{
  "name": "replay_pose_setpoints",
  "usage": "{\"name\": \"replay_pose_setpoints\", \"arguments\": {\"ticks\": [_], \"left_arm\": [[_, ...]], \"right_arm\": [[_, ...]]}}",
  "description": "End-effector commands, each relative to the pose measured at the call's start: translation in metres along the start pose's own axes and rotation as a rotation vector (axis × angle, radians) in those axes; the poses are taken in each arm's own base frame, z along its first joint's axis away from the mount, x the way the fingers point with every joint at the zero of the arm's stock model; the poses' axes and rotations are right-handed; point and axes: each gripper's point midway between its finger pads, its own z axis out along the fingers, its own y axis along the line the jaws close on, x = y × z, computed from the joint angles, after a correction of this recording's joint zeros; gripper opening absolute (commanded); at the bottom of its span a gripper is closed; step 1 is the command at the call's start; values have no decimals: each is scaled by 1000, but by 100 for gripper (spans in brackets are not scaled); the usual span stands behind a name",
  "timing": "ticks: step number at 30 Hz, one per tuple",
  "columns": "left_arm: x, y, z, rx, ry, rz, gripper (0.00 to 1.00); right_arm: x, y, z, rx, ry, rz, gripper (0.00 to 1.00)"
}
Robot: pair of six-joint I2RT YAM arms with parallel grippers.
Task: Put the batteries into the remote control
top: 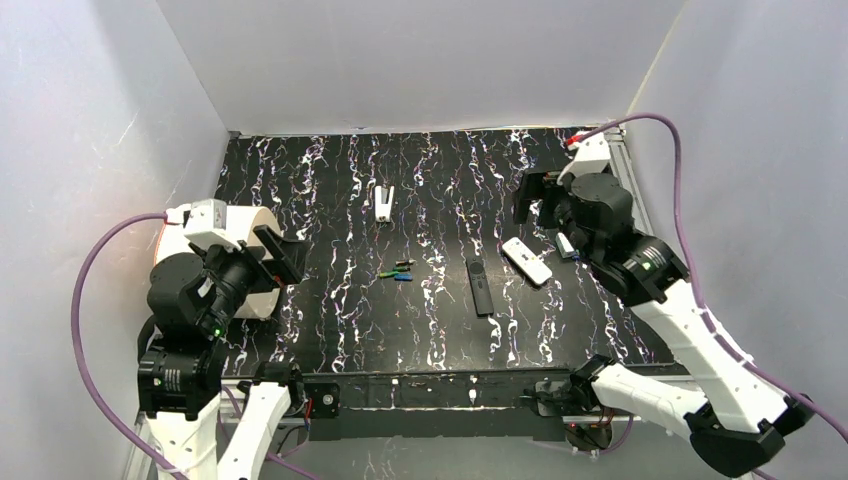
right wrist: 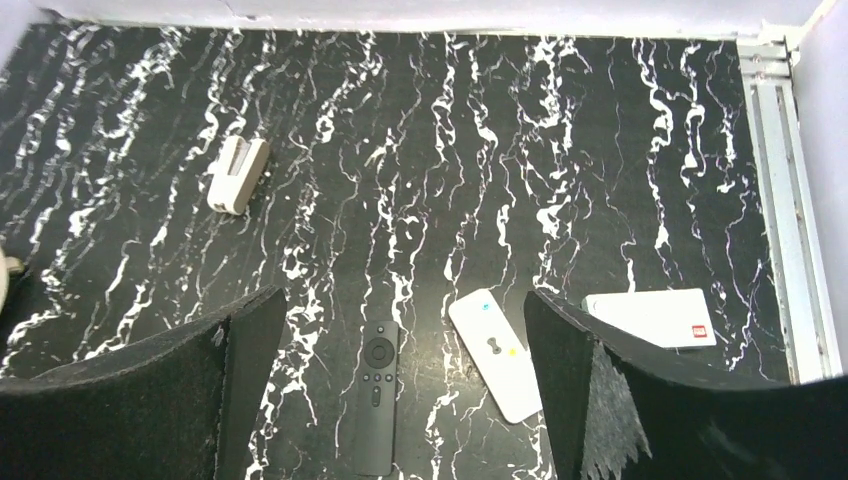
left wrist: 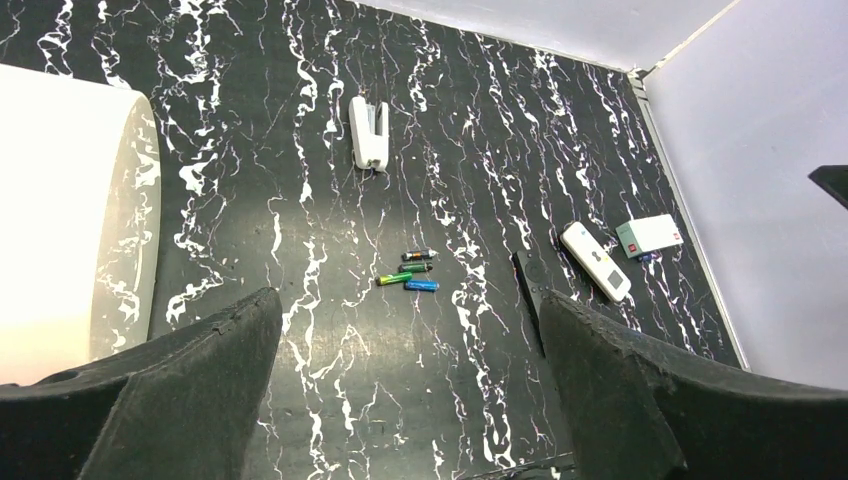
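I should keep moving my right gripper down, as its open fingers line up with the black remote control's narrow width [top: 478,280], and close it on the black remote control's end [top: 484,305] below the buttons.
Several small batteries [top: 401,270] [left wrist: 415,271] lie close together mid-table: one green, one blue, two dark. To their right lies a black remote control [top: 480,286] [left wrist: 527,282] [right wrist: 376,395], face up with its buttons showing. A white remote [top: 526,261] [left wrist: 596,260] [right wrist: 497,365] lies angled just beyond it. My left gripper [top: 285,257] [left wrist: 408,330] hovers open at the table's left side, well short of the batteries. Over the right rear of the table my right gripper [top: 538,200] [right wrist: 402,310] stands open, high above both remotes. Neither holds anything.
A white stapler-like item [top: 385,200] [left wrist: 368,132] [right wrist: 238,173] rests at the back centre. A flat white box [left wrist: 649,235] [right wrist: 655,317] sits by the right rail. A large white roll [left wrist: 60,220] stands beside the left arm. Grey walls close in three sides.
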Motion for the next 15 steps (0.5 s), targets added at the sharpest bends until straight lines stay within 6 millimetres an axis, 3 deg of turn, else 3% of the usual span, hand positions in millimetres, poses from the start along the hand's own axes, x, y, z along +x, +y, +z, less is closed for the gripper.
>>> {"name": "replay_pose_setpoints", "arguments": {"ticks": [1,5,9,15], "left_arm": [[-1,1,12,2,19,-6,98],[4,6,25,-8,21,-25,98],[9,24,37,-90,8,-70,99],[2,11,51,7,-37,-43,98]], "right_arm": [[13,3,22,40,46,3,98],[33,12,39,24,107,2,98],[66,19,54,8,175,33,99],[120,24,72,39,313,100,91]]}}
